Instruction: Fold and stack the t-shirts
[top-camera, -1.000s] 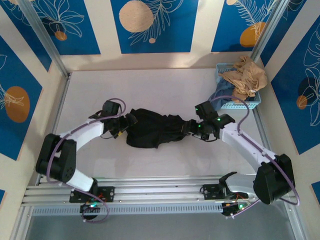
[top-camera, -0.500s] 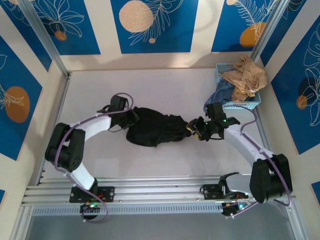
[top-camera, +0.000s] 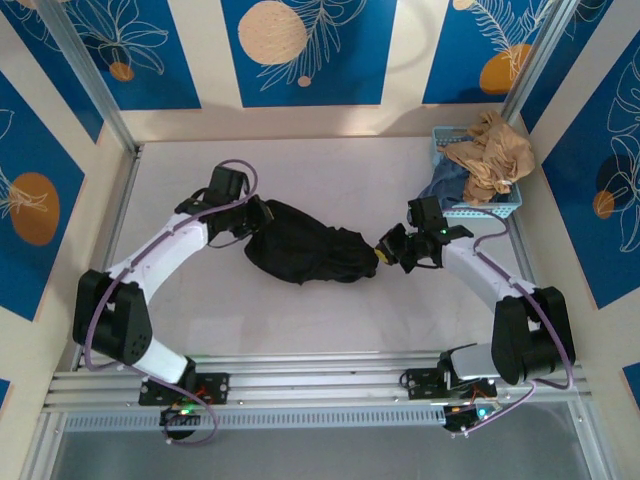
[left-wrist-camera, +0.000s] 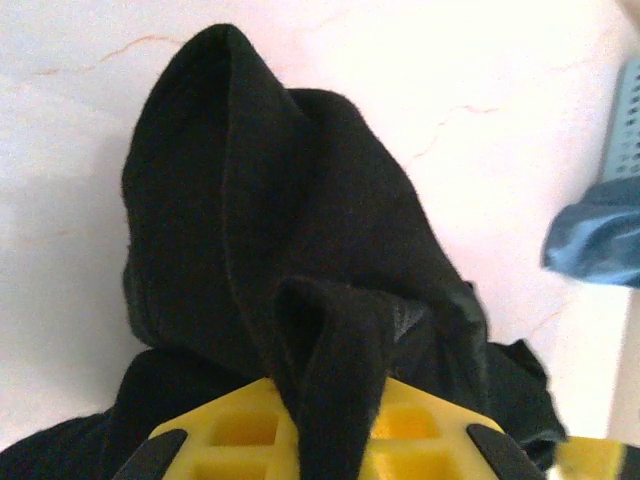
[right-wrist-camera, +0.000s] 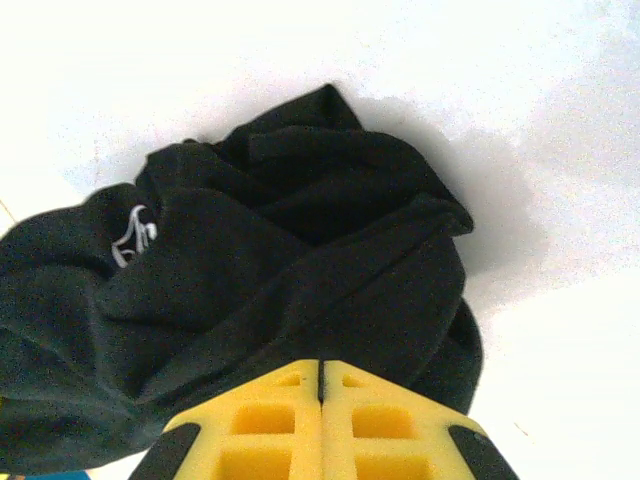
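Note:
The black t-shirt's bunched end is under my right gripper's fingers, which are closed and empty, so I should open them and pinch its near edge before both grippers lift the t-shirt.
A black t-shirt lies bunched in a long lump across the middle of the white table, between both arms. My left gripper is shut on its left end; in the left wrist view a thick fold of the black t-shirt runs between the yellow fingers. My right gripper is shut on nothing, just above the right end; in the right wrist view the yellow fingers meet with the black t-shirt below them. A small white mark shows on the cloth. The flower print is on the blue wall panels.
A light blue basket at the back right holds a tan garment and a blue one. The blue cloth hangs near the shirt's right end. Metal frame posts stand at the back corners. A rail runs along the near edge.
The left arm has lifted the shirt's left end a little toward the back. The left gripper went up and toward the back, the right one slightly down, and the lump's left end is lifted.

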